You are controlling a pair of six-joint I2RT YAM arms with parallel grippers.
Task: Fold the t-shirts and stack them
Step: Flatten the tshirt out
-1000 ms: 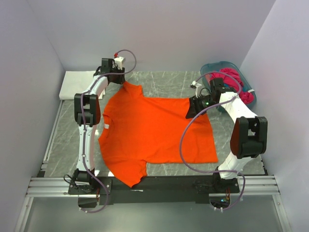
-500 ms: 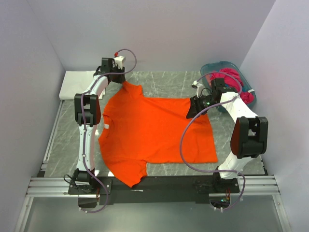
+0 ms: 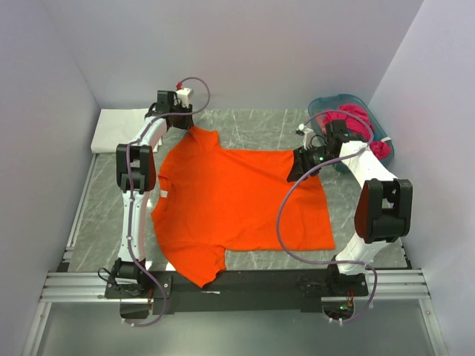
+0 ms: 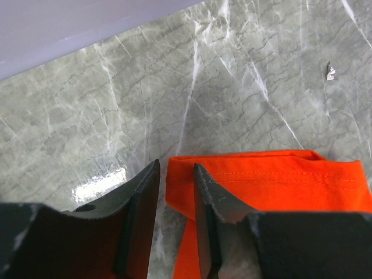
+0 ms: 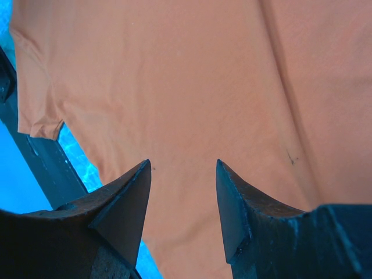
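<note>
My left gripper is at the far sleeve, but my right gripper is above flat cloth (image 5: 183,180). Next, my right gripper pinches the far hem corner before folding.
A bright orange t-shirt (image 3: 237,200) lies spread flat on the grey marble table, sleeves to the left and hem to the right. My left gripper (image 3: 187,123) is at the far sleeve. In the left wrist view the jaws (image 4: 176,165) stand narrowly apart astride the sleeve's hemmed edge (image 4: 279,180), not clamped. My right gripper (image 3: 295,163) is over the shirt's far right corner. In the right wrist view its jaws (image 5: 183,163) are open just above the cloth (image 5: 203,70). Magenta shirts (image 3: 358,120) fill the basket, and a flat white object (image 3: 115,127) lies far left.
The teal plastic basket (image 3: 332,102) stands at the far right corner, close to the right arm. Pale walls close in the table on three sides. The black mounting rail (image 3: 245,283) runs along the near edge under the shirt's lower sleeve.
Almost nothing has changed. Both wrists have shifted only very slightly and the orange shirt lies as before.
</note>
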